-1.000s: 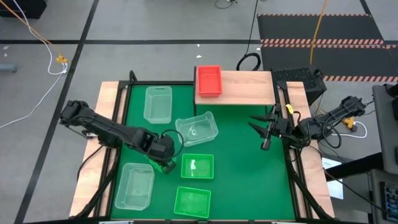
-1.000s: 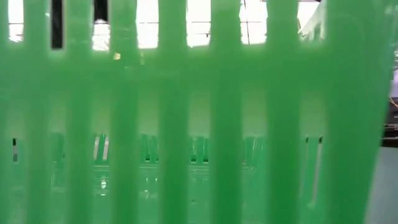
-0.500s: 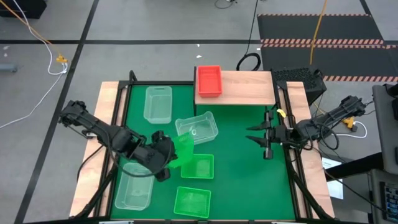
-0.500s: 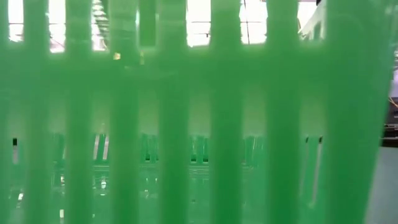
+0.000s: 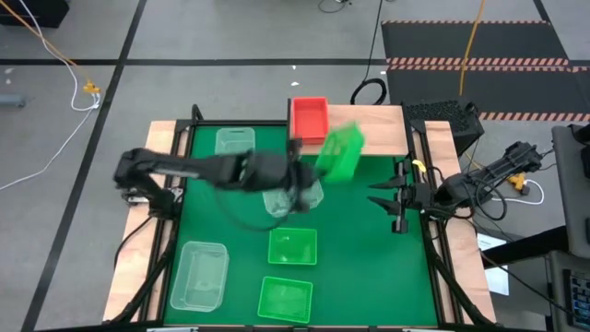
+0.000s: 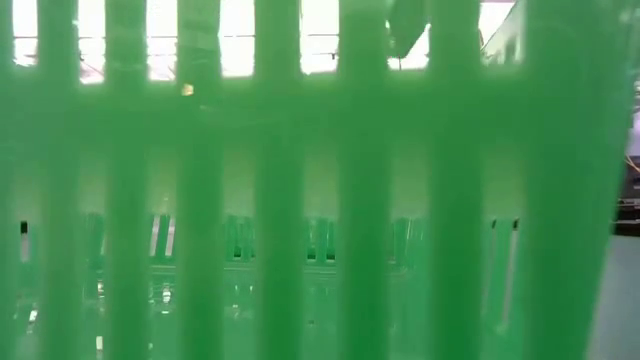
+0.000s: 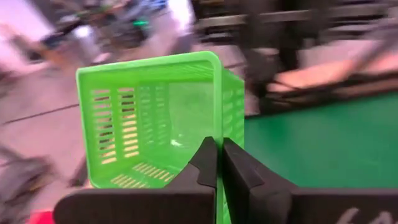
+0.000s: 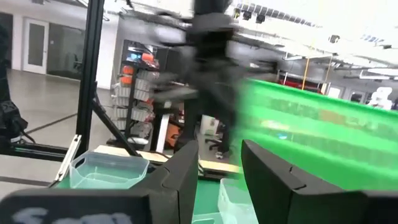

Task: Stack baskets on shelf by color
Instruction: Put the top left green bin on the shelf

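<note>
The shelf is open beside the orange-red basket [image 5: 357,117], so the robot's left gripper should keep bringing the green basket [image 5: 343,152] there until the green basket's base sits on the wood.
My left gripper [image 5: 312,166] is raised near the shelf's near left corner, shut on a bright green basket [image 5: 339,150] that shows blurred in the high view. The left wrist view looks into this basket [image 7: 149,118]. An orange-red basket [image 5: 310,118] sits on the wooden shelf [image 5: 373,129] at its left end. Two more green baskets [image 5: 292,247] [image 5: 285,298] lie on the green mat. My right gripper [image 5: 380,195] hovers open at the mat's right side, holding nothing; its fingers [image 8: 186,168] show apart in the right wrist view. My left gripper pinches one side wall of the green basket at its rim [image 7: 219,134], one finger inside and one outside. The fingers reach toward the table's right and far side, nearly level. The basket is lifted clear of the mat, tipped with its open side toward the wrist.
Clear baskets lie on the mat at the far left [image 5: 234,152], under my left arm [image 5: 293,195] and at the near left [image 5: 200,274]. A green basket wall [image 6: 320,200] right in front of the low camera blocks that view. The shelf's right part is bare wood.
My left gripper took a green basket from the near middle of the mat, rose and swung toward the far right, to the shelf, rolling as it went. The basket came up tipped and clear of the mat. Another green basket stayed where it lay.
</note>
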Controlling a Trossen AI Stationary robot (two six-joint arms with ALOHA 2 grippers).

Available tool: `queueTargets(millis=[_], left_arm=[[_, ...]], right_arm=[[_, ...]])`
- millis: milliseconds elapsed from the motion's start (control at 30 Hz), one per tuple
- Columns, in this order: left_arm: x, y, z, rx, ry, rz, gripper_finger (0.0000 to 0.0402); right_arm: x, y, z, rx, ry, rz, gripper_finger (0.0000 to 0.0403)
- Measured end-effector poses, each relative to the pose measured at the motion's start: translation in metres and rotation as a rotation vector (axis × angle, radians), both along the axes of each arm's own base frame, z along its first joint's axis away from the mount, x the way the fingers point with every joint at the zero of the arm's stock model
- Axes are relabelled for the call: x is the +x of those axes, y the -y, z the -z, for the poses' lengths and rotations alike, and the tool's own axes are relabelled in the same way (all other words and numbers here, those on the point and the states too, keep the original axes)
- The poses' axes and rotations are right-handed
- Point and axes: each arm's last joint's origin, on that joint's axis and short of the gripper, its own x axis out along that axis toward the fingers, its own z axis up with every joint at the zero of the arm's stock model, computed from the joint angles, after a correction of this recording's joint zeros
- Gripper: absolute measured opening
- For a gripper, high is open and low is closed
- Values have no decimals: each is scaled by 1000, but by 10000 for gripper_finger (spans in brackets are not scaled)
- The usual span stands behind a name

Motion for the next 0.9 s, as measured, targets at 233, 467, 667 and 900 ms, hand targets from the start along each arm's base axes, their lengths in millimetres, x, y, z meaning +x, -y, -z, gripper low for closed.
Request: queueTargets(millis=[233,467,667,900], left_arm=[[64,-85,10,-19,-38,-130,4],[110,-123,43,63,-89,-141,4],[113,-142,62,42,-163,-178,4],[111,-138,68,12,-223,-178,16]], right_arm=[[-1,1,-2,-65,10,15,116],[-5,3,-1,-92,-9,21,116],[-11,6,-1,-99,-22,22,116],[-15,8,-3,-105,-8,25,116]])
